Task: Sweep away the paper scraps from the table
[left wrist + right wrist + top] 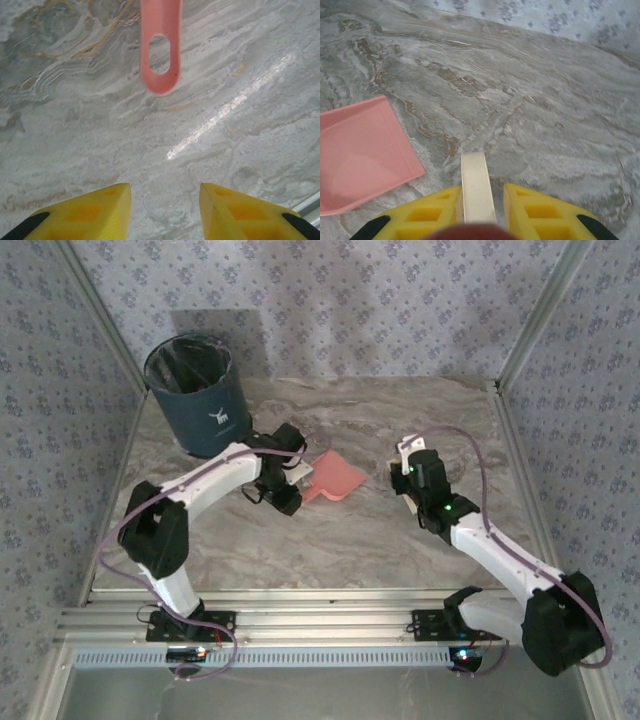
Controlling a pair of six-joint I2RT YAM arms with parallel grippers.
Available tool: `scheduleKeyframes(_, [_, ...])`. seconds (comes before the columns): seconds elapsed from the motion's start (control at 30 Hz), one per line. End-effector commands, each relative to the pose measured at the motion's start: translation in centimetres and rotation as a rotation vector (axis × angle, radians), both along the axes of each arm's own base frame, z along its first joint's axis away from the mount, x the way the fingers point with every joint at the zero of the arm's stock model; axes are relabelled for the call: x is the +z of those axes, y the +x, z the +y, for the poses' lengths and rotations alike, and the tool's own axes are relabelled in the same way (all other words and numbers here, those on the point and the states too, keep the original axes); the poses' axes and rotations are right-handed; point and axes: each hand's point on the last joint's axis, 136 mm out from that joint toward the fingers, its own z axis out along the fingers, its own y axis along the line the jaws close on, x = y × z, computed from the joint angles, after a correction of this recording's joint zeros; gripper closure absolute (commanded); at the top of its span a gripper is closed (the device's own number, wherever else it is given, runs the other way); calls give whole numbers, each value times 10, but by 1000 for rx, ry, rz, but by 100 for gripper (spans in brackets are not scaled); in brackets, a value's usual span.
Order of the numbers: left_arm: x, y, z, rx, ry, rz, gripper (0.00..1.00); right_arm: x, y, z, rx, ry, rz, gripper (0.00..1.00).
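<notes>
The pink dustpan is lying flat and empty, and its opening (351, 464) faces the cream-white tool. My right gripper should keep moving the tool until it is over the dustpan (336, 476).
The pink dustpan (336, 478) lies flat on the table (400, 540), its handle (160, 50) pointing towards my left gripper (165, 200). That gripper is open, a short way back from the handle's end, with bare marble between its yellow fingers (100, 210). My right gripper (480, 200) is shut on a cream-white flat tool (476, 185) that sticks out forward over the table, just right of the dustpan's mouth (360, 150). The paper scraps are out of view, apart from two tiny orange flecks (239, 69) that may be scraps or veining.
A dark blue bin (195, 390) with a black liner stands at the back left, close behind my left arm. Floral walls close in the back and both sides. The aluminium frame edge (330, 625) runs along the near side.
</notes>
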Motion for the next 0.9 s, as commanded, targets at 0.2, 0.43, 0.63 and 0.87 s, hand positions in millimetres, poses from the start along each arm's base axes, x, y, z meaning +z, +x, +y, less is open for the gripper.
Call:
scheduleKeyframes(0.2, [52, 8, 17, 174, -199, -126, 58, 41, 40, 50, 163, -108, -217, 100])
scheduleKeyframes(0.43, [66, 11, 41, 310, -308, -135, 58, 30, 48, 89, 284, -201, -283, 100])
scheduleKeyframes(0.63, [67, 15, 54, 348, -336, -197, 58, 20, 52, 114, 320, -274, -324, 100])
scheduleKeyframes(0.87, [73, 14, 54, 339, -371, -234, 58, 6, 53, 140, 349, -377, -369, 100])
